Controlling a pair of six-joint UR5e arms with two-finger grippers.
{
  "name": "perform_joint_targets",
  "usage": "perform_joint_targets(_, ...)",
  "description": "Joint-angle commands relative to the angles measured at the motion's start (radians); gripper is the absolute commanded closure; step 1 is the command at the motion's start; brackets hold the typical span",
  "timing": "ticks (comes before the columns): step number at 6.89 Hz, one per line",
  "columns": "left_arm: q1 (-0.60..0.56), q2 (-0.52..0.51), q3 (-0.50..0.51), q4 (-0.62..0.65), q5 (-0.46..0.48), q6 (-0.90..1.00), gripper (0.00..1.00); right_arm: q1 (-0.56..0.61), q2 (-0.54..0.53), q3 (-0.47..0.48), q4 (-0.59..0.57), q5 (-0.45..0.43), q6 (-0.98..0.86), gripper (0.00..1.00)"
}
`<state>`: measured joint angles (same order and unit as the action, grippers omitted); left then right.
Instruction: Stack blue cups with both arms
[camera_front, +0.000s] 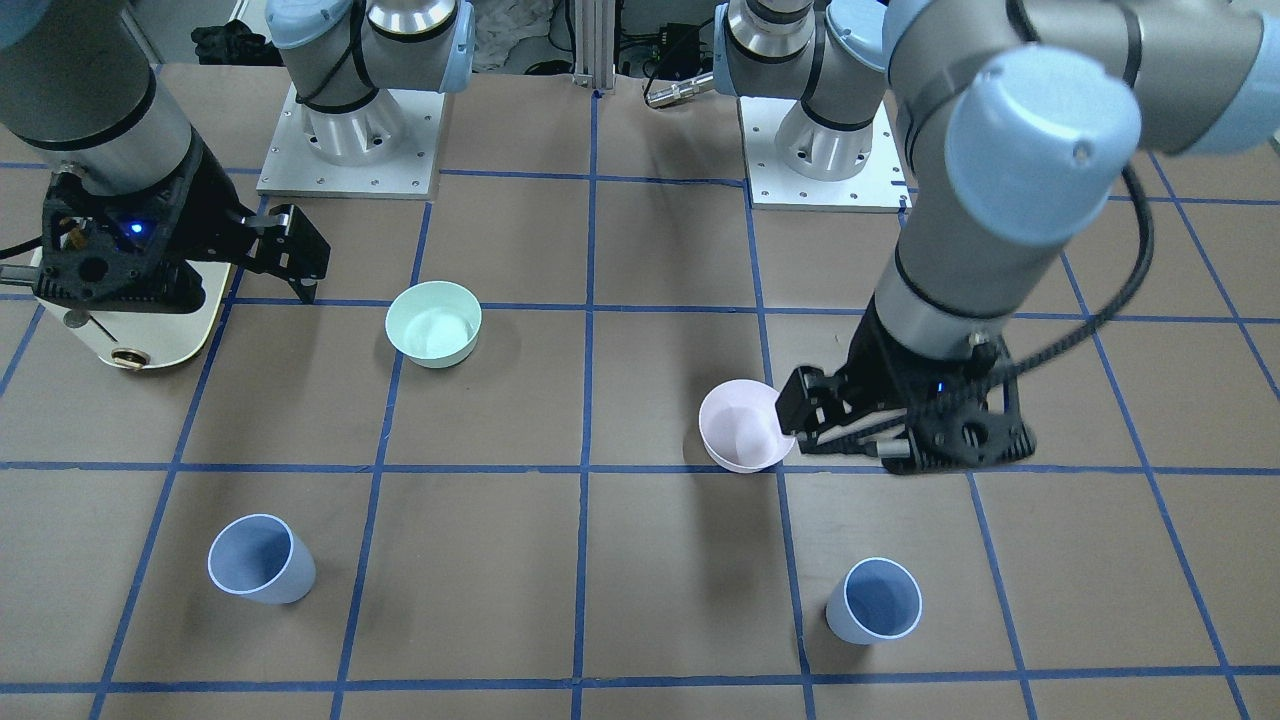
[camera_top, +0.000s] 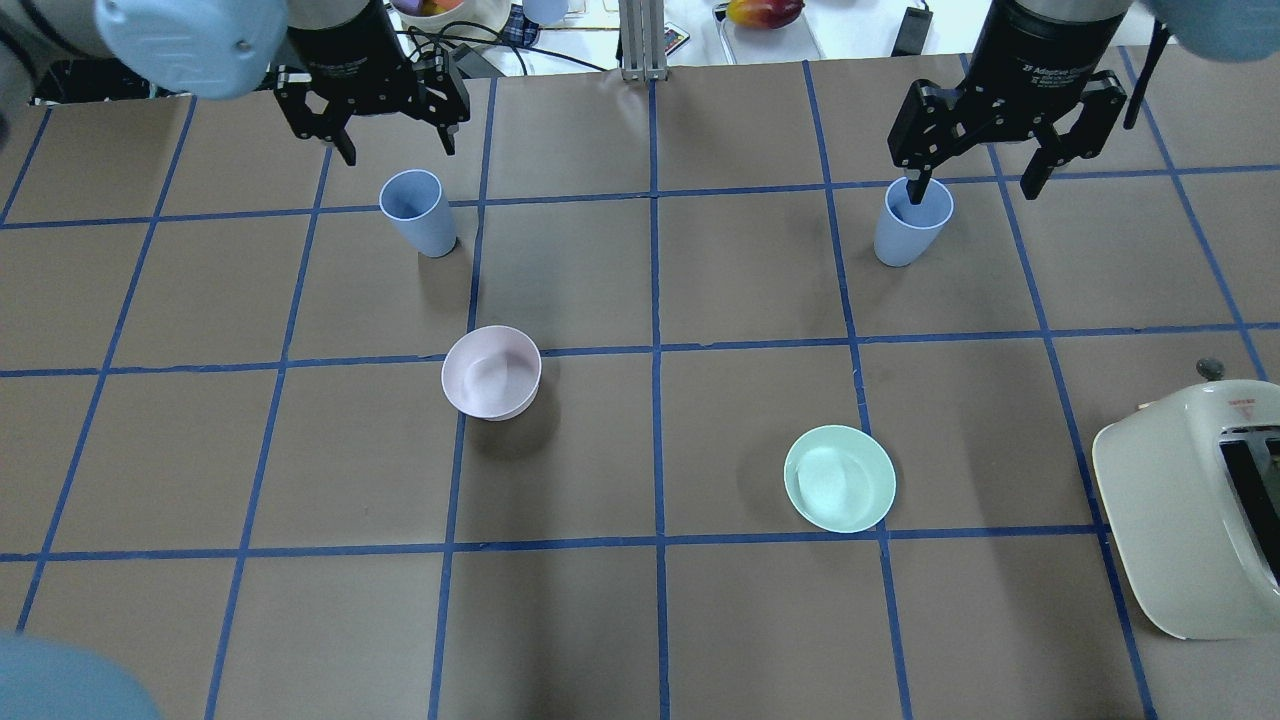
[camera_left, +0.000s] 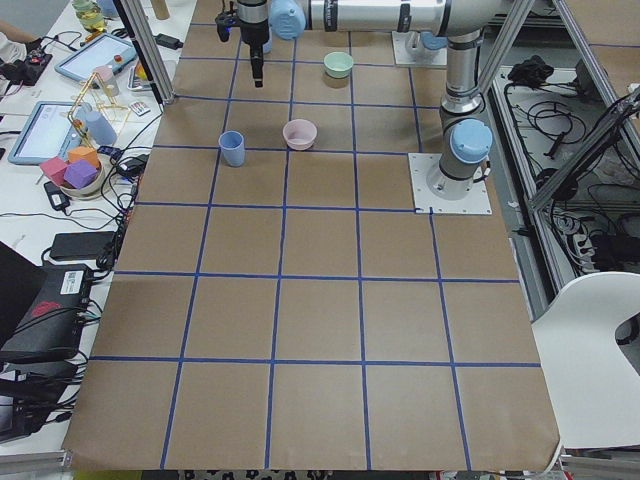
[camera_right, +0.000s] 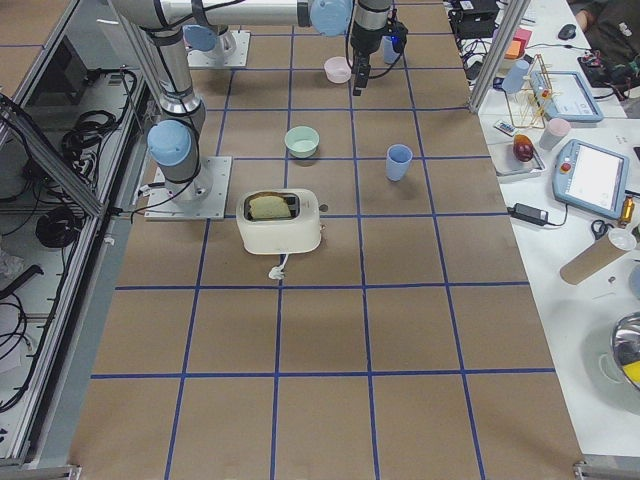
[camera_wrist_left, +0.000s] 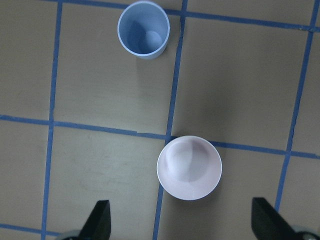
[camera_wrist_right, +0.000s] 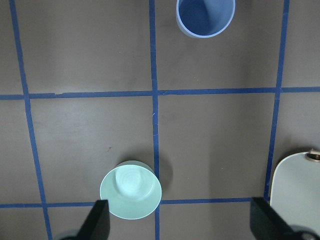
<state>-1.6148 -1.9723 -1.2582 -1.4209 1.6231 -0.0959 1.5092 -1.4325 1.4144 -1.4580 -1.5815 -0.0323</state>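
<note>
The upper cup (camera_front: 262, 559) will sink only partway when the robot stacks the two blue cups, since both are the same size and taper gently (camera_front: 290, 583) toward their base.
Two blue cups stand upright and apart on the brown table. One cup (camera_top: 418, 212) is on my left side; it also shows in the front view (camera_front: 875, 600) and the left wrist view (camera_wrist_left: 143, 29). The other cup (camera_top: 912, 222) is on my right side; it also shows in the front view (camera_front: 260, 560) and the right wrist view (camera_wrist_right: 205, 16). My left gripper (camera_top: 395, 145) (camera_front: 800, 415) hangs open and empty, high above the table, between its cup and the pink bowl. My right gripper (camera_top: 975, 185) (camera_front: 300, 262) hangs open and empty, high above the table on my side of its cup.
A pale pink bowl (camera_top: 491, 372) sits left of centre, under the left wrist camera (camera_wrist_left: 189, 167). A mint-green bowl (camera_top: 839, 478) (camera_wrist_right: 131, 190) sits right of centre. A cream toaster (camera_top: 1190, 510) (camera_front: 130, 330) stands at the right edge. Blue tape lines grid the table.
</note>
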Motion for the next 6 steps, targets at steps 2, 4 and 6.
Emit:
perform_joint_targets(2, 0.035, -0.241, 0.096, 0.082, 0.086, 0.232, 0.0, -0.095, 0.172, -0.017, -0.215, 0.009, -0.023, 0.0)
perform_joint_targets(4, 0.053, -0.287, 0.08, 0.115, 0.089, 0.226, 0.07, -0.095, 0.262, -0.006, -0.385, 0.008, -0.053, 0.0)
perform_joint_targets(6, 0.052, -0.304, 0.085, 0.114, 0.087, 0.179, 0.11, -0.096, 0.326, -0.005, -0.438, 0.008, -0.077, 0.0)
